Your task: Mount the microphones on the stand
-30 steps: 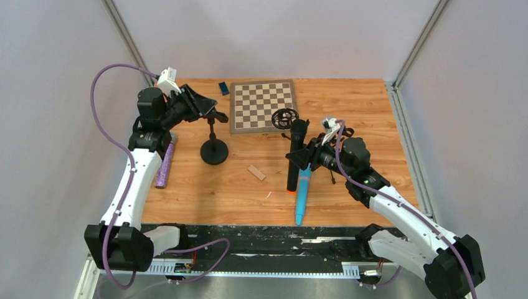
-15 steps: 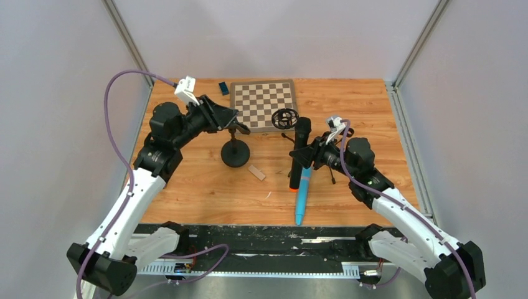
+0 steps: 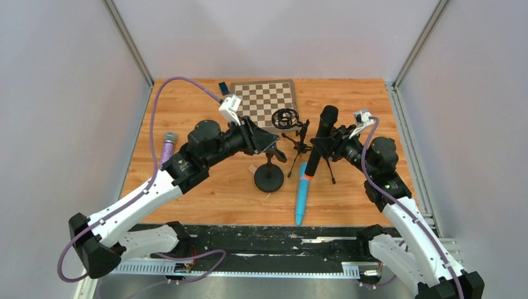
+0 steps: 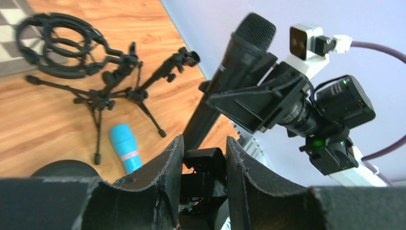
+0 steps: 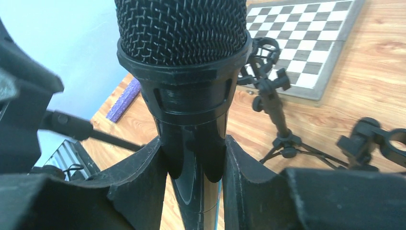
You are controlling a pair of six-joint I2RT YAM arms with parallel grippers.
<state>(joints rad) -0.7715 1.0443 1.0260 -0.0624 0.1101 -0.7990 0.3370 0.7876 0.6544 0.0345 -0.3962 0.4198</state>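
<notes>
My left gripper's fingers are over the stand's clip (image 4: pixel 204 160), where the black microphone must go, so next my left gripper opens and moves back clear of the clip first.
My left gripper (image 3: pixel 269 144) is shut on the clip at the top of the black round-base stand (image 3: pixel 269 180), which stands mid-table; the wrist view shows the clip (image 4: pixel 203 163) pinched between my fingers. My right gripper (image 3: pixel 319 144) is shut on the long black microphone (image 3: pixel 324 128), holding it tilted with the grille up and the orange end (image 3: pixel 309 176) down, just right of the stand. It also shows in the right wrist view (image 5: pixel 184 57). The light blue microphone (image 3: pixel 302 194) lies on the table below it. The purple microphone (image 3: pixel 167 146) lies at the left.
A chessboard (image 3: pixel 261 103) lies at the back. A tripod stand with a round shock mount (image 3: pixel 286 117) and a second small tripod (image 3: pixel 330 167) stand between my grippers. A small blue object (image 3: pixel 223 87) sits at the back left.
My left arm has carried the round-base stand right and forward to mid-table, uncovering the purple microphone. My right arm has lifted the black microphone, tilted it more upright and moved it right.
</notes>
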